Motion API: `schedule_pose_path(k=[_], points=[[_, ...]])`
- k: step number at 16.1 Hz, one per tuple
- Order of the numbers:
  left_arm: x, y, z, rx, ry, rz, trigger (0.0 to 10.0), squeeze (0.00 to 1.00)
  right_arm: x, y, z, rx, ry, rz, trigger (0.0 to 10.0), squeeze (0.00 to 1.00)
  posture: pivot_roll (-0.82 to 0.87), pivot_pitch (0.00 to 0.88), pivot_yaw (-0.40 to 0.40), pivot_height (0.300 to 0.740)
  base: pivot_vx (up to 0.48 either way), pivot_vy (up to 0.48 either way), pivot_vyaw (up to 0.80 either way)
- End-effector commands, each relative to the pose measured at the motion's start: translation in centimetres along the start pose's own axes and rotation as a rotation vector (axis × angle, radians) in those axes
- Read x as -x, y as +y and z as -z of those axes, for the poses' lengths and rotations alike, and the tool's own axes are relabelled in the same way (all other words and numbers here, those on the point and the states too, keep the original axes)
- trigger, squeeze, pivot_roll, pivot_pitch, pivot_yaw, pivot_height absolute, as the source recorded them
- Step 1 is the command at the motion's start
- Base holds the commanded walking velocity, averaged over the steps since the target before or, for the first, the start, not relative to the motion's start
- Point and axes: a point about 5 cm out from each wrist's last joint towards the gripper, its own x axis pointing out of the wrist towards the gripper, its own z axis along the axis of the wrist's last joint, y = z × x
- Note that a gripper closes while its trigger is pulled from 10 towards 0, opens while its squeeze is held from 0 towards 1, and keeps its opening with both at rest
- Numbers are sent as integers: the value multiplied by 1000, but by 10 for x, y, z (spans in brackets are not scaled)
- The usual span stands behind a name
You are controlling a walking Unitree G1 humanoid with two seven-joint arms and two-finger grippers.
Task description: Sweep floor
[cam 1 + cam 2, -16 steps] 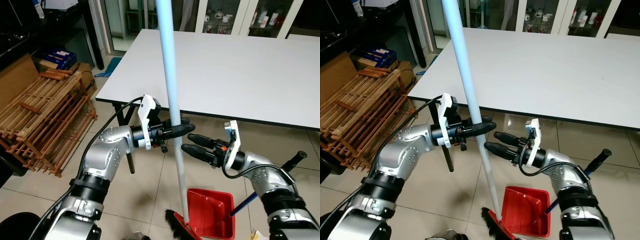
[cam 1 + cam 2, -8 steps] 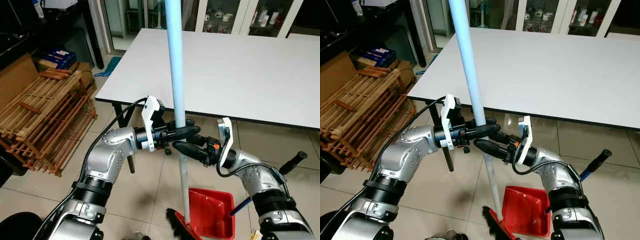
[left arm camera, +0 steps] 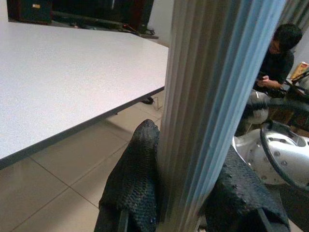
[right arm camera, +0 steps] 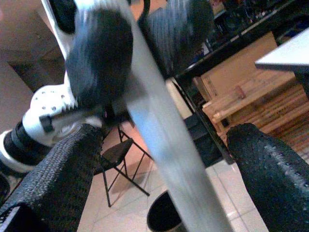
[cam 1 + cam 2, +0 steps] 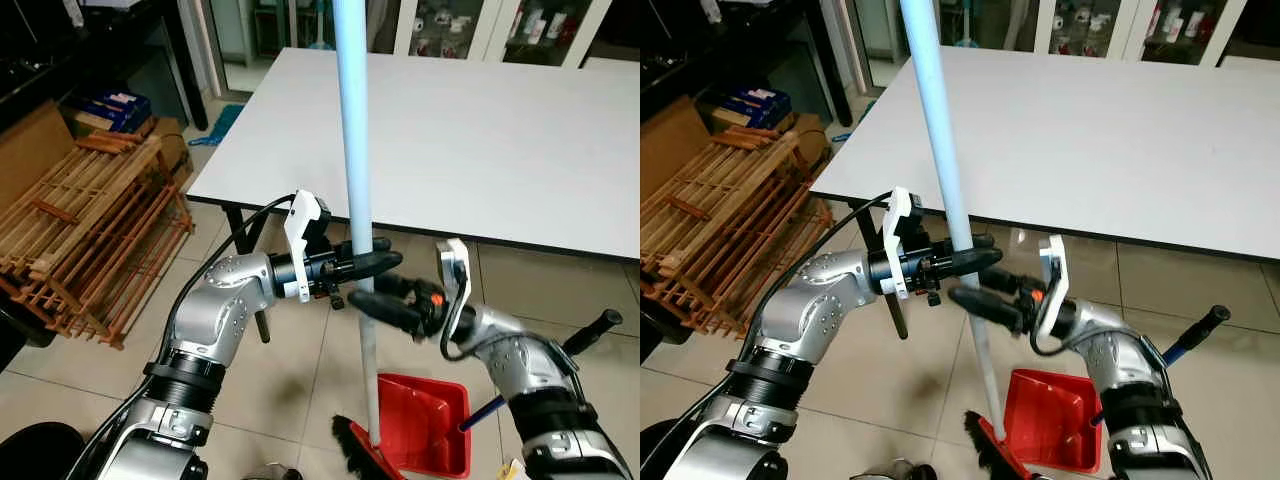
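My gripper will make the broom (image 5: 370, 385) swing clear and leave the dustpan behind when it tilts the broom's handle, because dark bristles (image 5: 355, 450) rest outside the red dustpan's edge.
A broom with a light blue handle (image 5: 352, 150) stands nearly upright. Its dark bristles (image 5: 352, 448) rest on the tiled floor against a red dustpan (image 5: 425, 425). My left gripper (image 5: 385, 262) is shut on the broom handle (image 3: 217, 96) at about mid height, one black finger (image 3: 137, 179) pressed on each side. My right gripper (image 5: 362, 292) sits just below it, open. Its two fingers (image 4: 58, 174) stand wide apart with the handle (image 4: 164, 145) passing between them and not touching.
A large white table (image 5: 520, 130) stands just behind the broom. Wooden slatted racks (image 5: 90, 220) lean at the left. The dustpan's blue handle with a black grip (image 5: 590, 330) sticks up at the right. A person (image 3: 277, 58) sits farther off in the left wrist view.
My right gripper has moved left to the broom handle, and its open fingers now straddle it under the left gripper. The left gripper has kept its hold.
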Motion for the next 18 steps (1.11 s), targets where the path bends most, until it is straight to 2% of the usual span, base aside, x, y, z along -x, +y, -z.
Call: schedule_pose_path(k=[1, 6, 18], points=[[-7, -6, 0, 92, -45, 65, 10000, 0, 3, 1, 6, 14, 46, -4, 10000, 0, 5, 82, 42, 740, 0, 0, 0], [-8, -6, -1, 92, -49, 64, 10000, 0, 1, 1, 10, 20, 65, 2, 10000, 0, 7, 82, 41, 740, 0, 0, 0], [-8, -8, -2, 98, -55, 67, 10000, 0, -18, 2, 18, 28, 91, -32, 10000, 0, 21, 88, 38, 740, 0, 0, 0]])
